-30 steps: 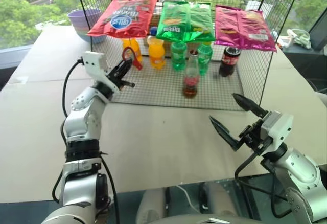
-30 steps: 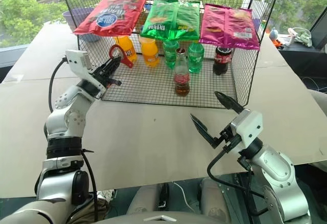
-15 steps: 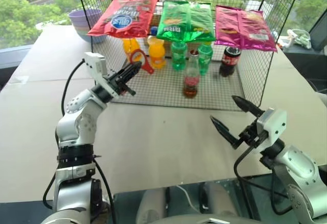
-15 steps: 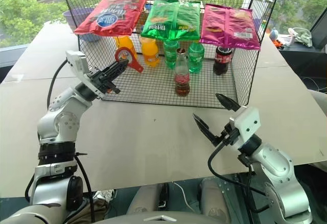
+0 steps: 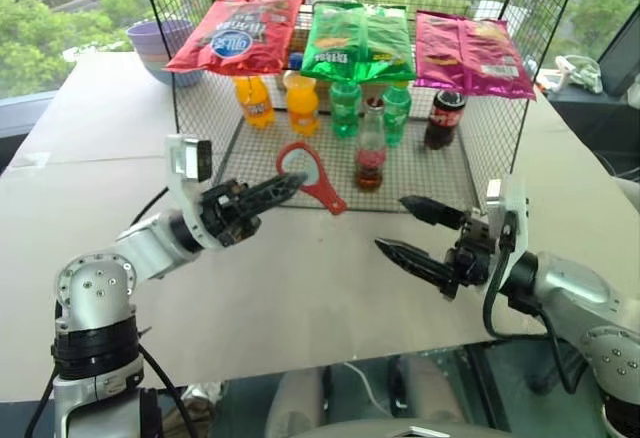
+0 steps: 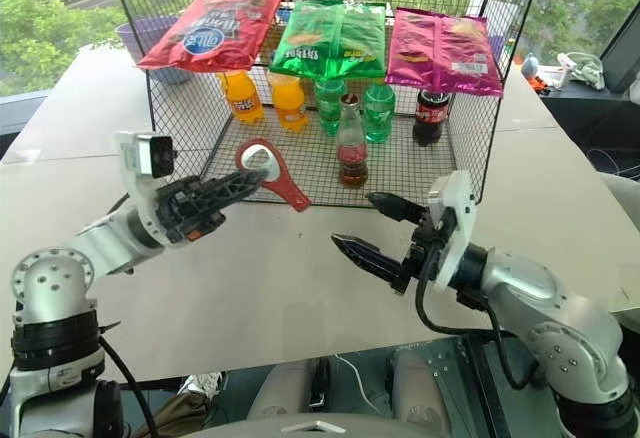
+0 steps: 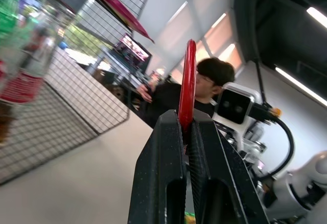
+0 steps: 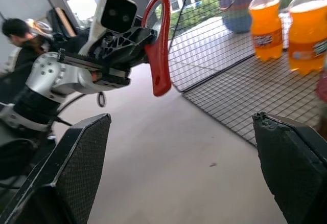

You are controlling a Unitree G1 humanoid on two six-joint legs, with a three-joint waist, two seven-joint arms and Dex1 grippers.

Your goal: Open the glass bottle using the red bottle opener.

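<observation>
My left gripper is holding the red bottle opener by its ring head [image 5: 298, 157], so my right gripper should take hold of the opener's handle [image 5: 328, 197] to free my left gripper for the glass bottle.
The red bottle opener [image 5: 312, 175] hangs in the air over the table, just in front of the wire rack. My left gripper [image 5: 288, 187] is shut on it near its ring head, and the handle slants down to the right. Edge-on, the opener [image 7: 188, 83] stands between my left fingers [image 7: 168, 152]. The glass bottle [image 5: 371, 148] stands upright on the rack floor, just behind and right of the opener. My right gripper [image 5: 392, 225] is open and empty, low over the table right of the opener, its fingers pointing left. The right wrist view shows the opener [image 8: 159, 50] ahead.
The wire rack [image 5: 430, 173] holds orange bottles [image 5: 302, 104], green bottles [image 5: 346, 108] and a dark plastic cola bottle [image 5: 444, 120], with chip bags [image 5: 362, 42] lying on top. A purple bowl [image 5: 157, 42] sits at the back left. A person [image 7: 207, 83] sits beyond the table.
My left gripper has carried the opener to the front and to the right, out in front of the rack, and rolled its wrist. The right gripper has rolled and shifted left, staying open.
</observation>
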